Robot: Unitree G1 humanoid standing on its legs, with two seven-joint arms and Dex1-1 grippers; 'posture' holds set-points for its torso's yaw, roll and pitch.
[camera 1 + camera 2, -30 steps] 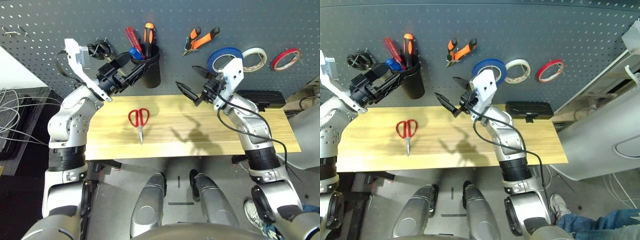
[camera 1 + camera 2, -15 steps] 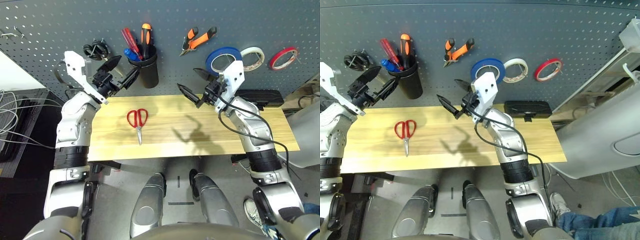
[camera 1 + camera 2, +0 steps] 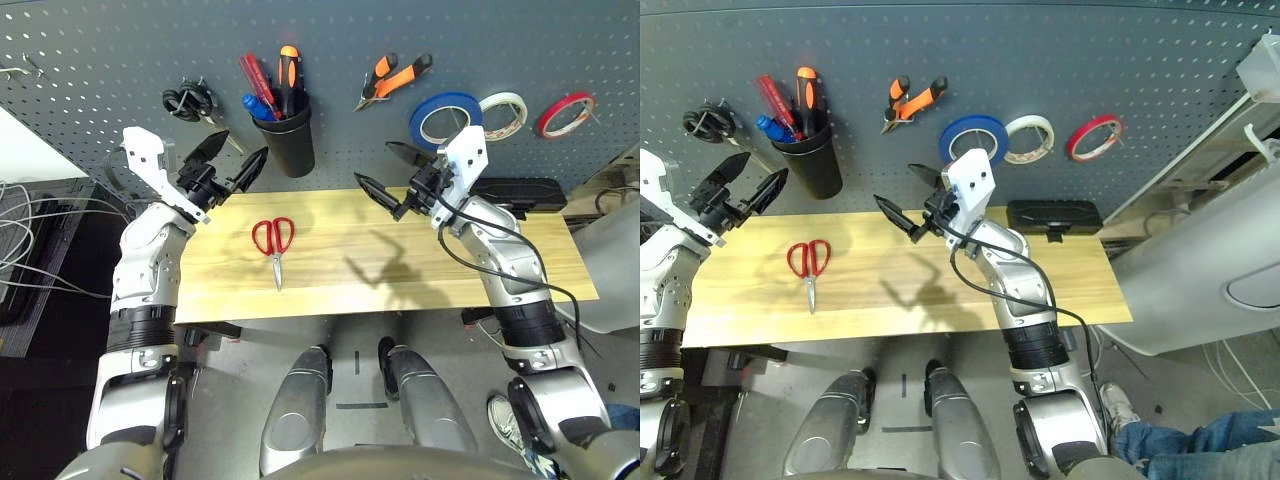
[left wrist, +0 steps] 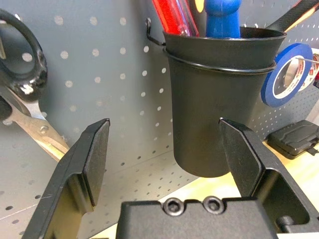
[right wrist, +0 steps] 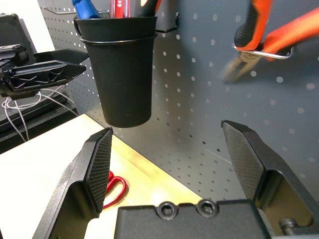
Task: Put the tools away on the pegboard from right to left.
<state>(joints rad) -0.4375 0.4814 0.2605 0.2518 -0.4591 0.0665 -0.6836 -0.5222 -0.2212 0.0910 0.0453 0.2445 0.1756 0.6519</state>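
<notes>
The red-handled scissors are lying clear of other tools, so I should keep moving my left gripper down to the nearer handle loop and close it on the loop's outer side.
The red-handled scissors lie flat on the wooden table, left of centre. On the pegboard hang the blue tape ring and the orange-and-black pliers. The blue-handled screwdriver stands in the black cup among other drivers. My left gripper is open and holds nothing, hovering just left of the cup. My right gripper is open above the table's back edge, below the pliers, with nothing between its fingers.
Black-handled scissors hang left of the cup. White and red tape rings hang right of the blue one. A black case lies at the table's back right. Cables trail on the left, a white cabinet stands on the right.
My left gripper has drawn back from the cup, down and to the left, and stands open. The blue screwdriver stays in the cup. The right arm has hardly moved.
</notes>
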